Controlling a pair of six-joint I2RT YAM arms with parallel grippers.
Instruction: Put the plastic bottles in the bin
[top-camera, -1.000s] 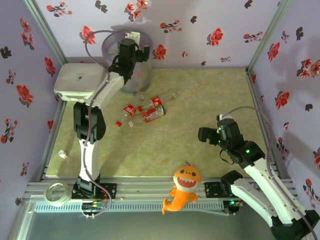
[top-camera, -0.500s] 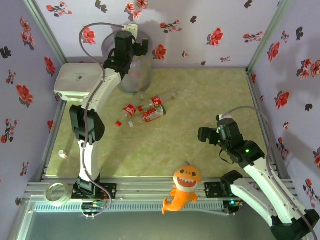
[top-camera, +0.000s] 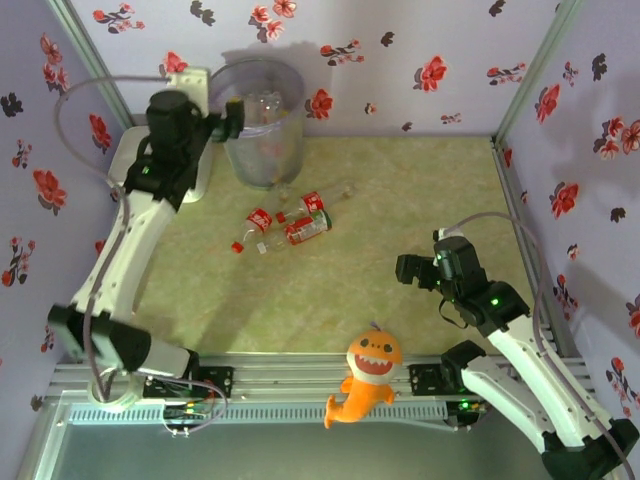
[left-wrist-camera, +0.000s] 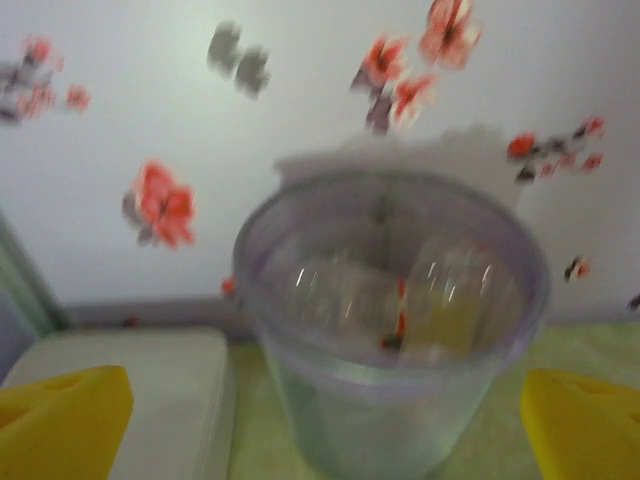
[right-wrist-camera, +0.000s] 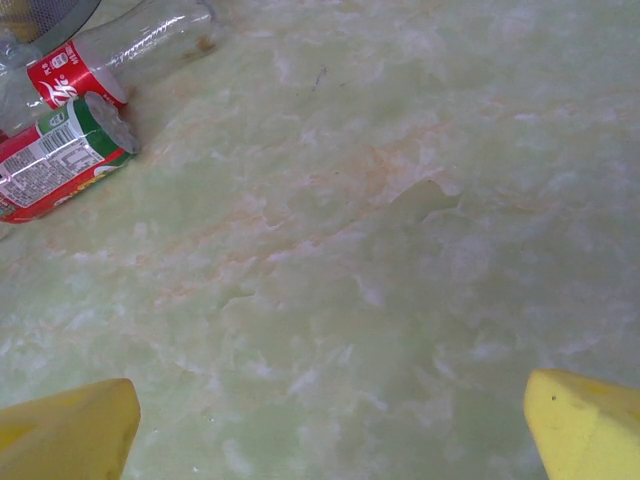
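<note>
I should next move my left gripper down and close it beside the bottle's label (top-camera: 259, 219), as the end with the cap of the bottle (top-camera: 239, 245) nearest the white box is clear of its neighbours.
The translucent grey bin (top-camera: 263, 122) stands at the back of the table and holds several bottles (left-wrist-camera: 440, 300), blurred in the left wrist view. My left gripper (top-camera: 228, 112) hovers open just left of the bin's rim, its yellow fingertips (left-wrist-camera: 60, 420) wide apart with nothing between them. On the green table lie three red-labelled bottles. Near the right side my right gripper (top-camera: 408, 270) is open above bare table, and two bottles (right-wrist-camera: 60, 160) show at its view's upper left.
A flat white box (top-camera: 155, 160) sits left of the bin under the left arm. An orange plush shark (top-camera: 366, 375) lies at the near edge. A tape roll (top-camera: 115, 388) rests on the front rail. Flowered walls close in the table.
The left arm has swung left and to the front, from over the bin's mouth to beside its left rim. The right arm and the bottles on the table have not moved.
</note>
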